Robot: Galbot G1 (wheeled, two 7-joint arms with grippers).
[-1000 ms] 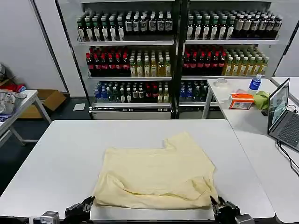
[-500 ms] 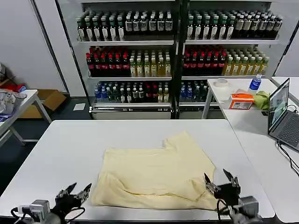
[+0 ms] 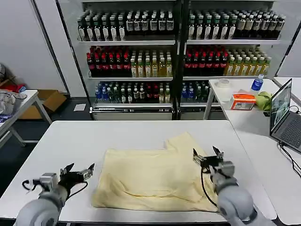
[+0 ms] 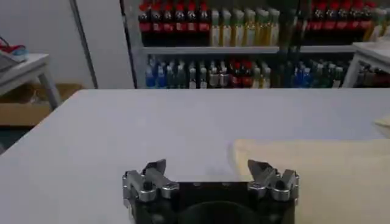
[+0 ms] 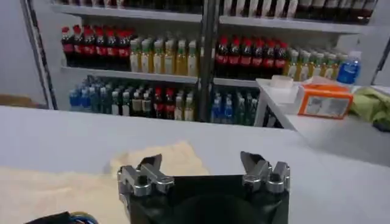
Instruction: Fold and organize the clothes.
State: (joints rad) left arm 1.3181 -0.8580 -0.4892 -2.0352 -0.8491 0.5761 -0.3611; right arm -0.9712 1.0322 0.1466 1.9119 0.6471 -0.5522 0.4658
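I expect the T-shirt's far side (image 3: 192, 168) to fold over along with the sleeve (image 3: 183, 141) when I carry the sleeve inward, because the sleeve sticks out from the limp, spread T-shirt.
The clothes are one pale yellow T-shirt (image 3: 157, 179), lying partly folded and wrinkled in the middle of the white table (image 3: 70, 141). My left gripper (image 3: 77, 173) hovers open just off the shirt's left edge, holding nothing. In the left wrist view the left gripper (image 4: 207, 167) has its jaws wide apart over bare table, with the shirt (image 4: 317, 170) off to one side. My right gripper (image 3: 208, 157) is open above the shirt's right side. The right wrist view shows the right gripper (image 5: 200, 161) empty, with the shirt (image 5: 73, 182) lying beneath and beyond it.
Behind the table stand shelves of bottles (image 3: 141, 61). A second table on the right carries a laptop (image 3: 284, 113), a green cloth (image 3: 263, 100), an orange box (image 3: 243, 102) and a blue bottle (image 3: 257, 84). A small table (image 3: 14, 106) and a cardboard box (image 3: 47, 101) are at the left.
Both grippers have risen from the table's near edge. The left moved out to the left of the shirt; the right moved forward over its right side. The shirt has barely shifted.
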